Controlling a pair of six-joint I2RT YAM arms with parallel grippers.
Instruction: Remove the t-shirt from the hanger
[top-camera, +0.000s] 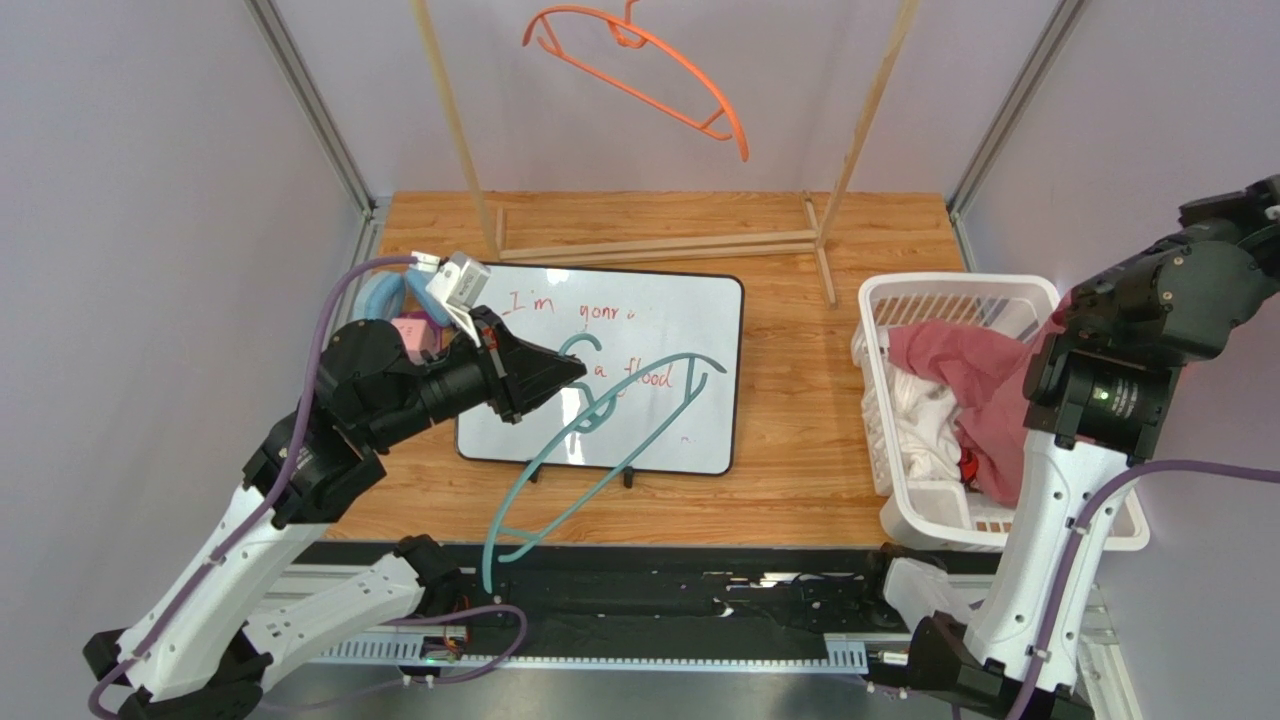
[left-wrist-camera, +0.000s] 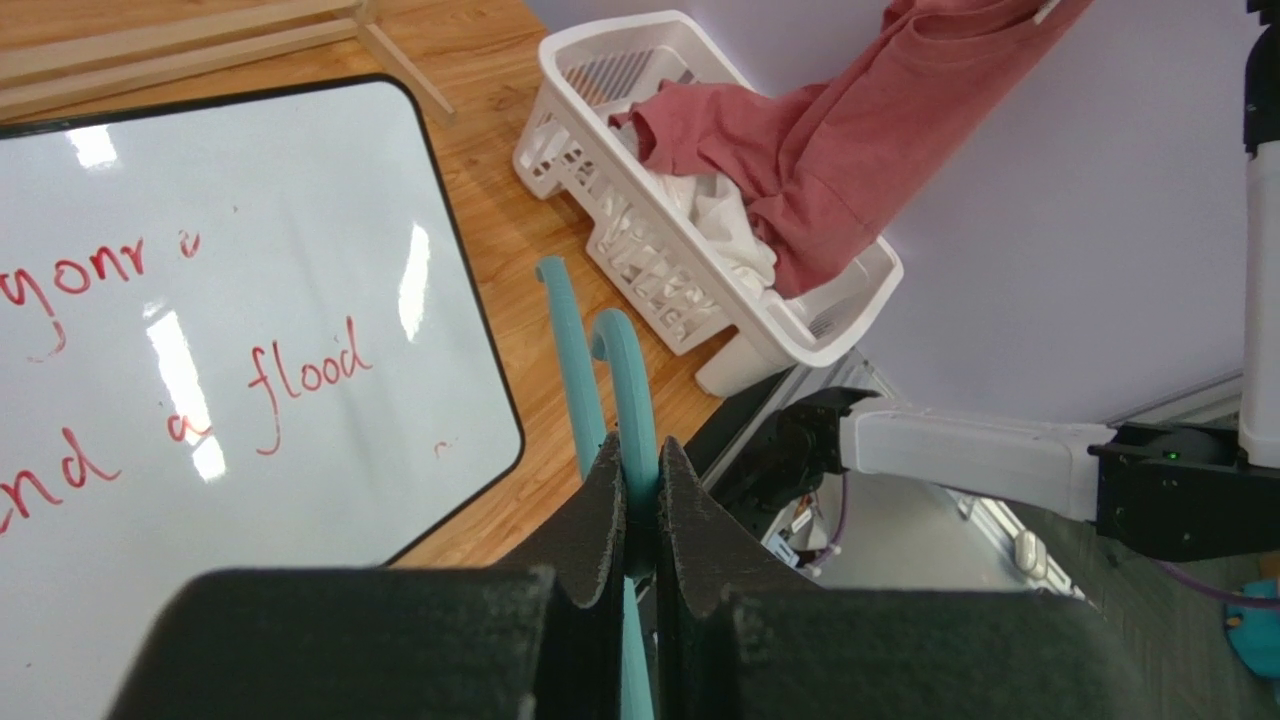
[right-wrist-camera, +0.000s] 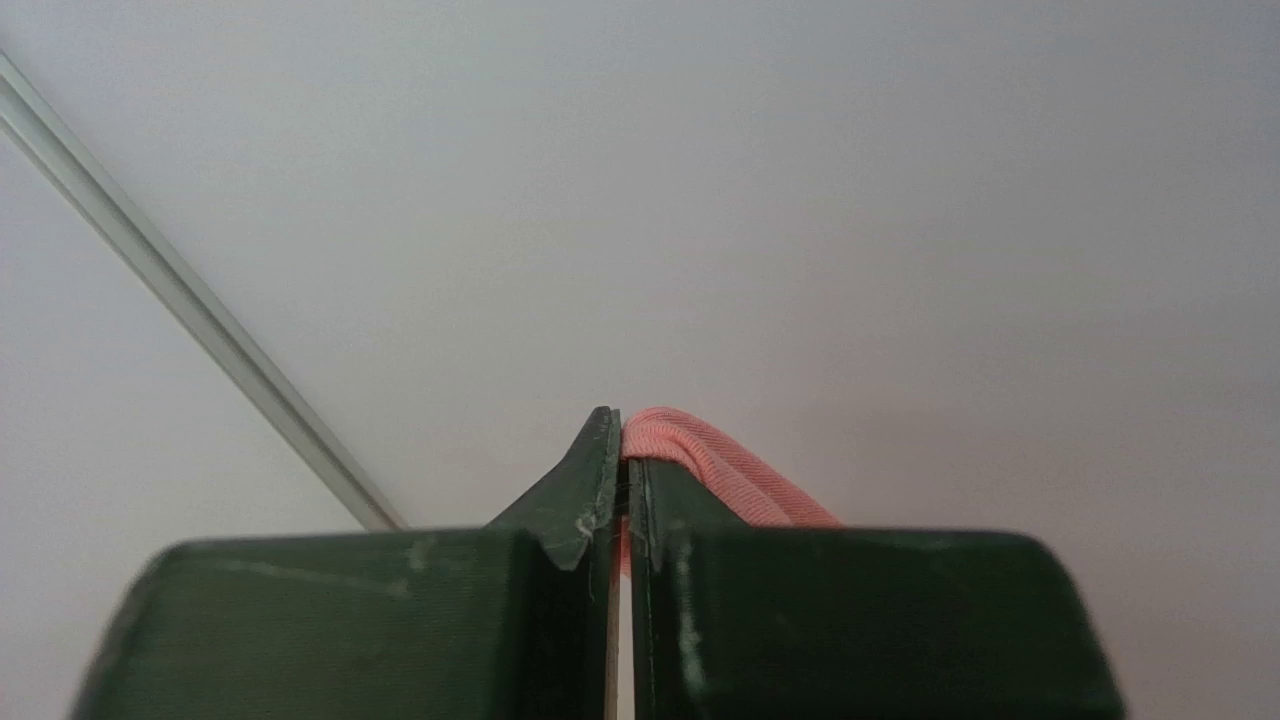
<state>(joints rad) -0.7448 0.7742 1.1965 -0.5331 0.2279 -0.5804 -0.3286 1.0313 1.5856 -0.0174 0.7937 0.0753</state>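
The robot's right gripper should keep lowering the t-shirt's fold until it is inside the basket's rim and then let go, as the red t-shirt's hanging end (top-camera: 953, 356) is already in the white basket.
My left gripper (top-camera: 579, 375) is shut on a bare teal hanger (top-camera: 601, 450), held above the whiteboard; in the left wrist view the hanger's hook (left-wrist-camera: 624, 390) sits clamped between the fingers (left-wrist-camera: 601, 510) of the gripper (left-wrist-camera: 642, 465). The red t-shirt (top-camera: 977, 383) is off the hanger and drapes from my right gripper down into the white basket (top-camera: 902, 300). My right gripper (right-wrist-camera: 622, 450) is shut on a fold of the t-shirt (right-wrist-camera: 706, 465), raised at the right wall. The t-shirt also shows in the left wrist view (left-wrist-camera: 842, 135).
A whiteboard (top-camera: 616, 375) with red writing lies on the wooden table. A wooden rack (top-camera: 661, 240) stands at the back with an orange hanger (top-camera: 646, 68) on it. White clothes (top-camera: 924, 420) lie in the basket.
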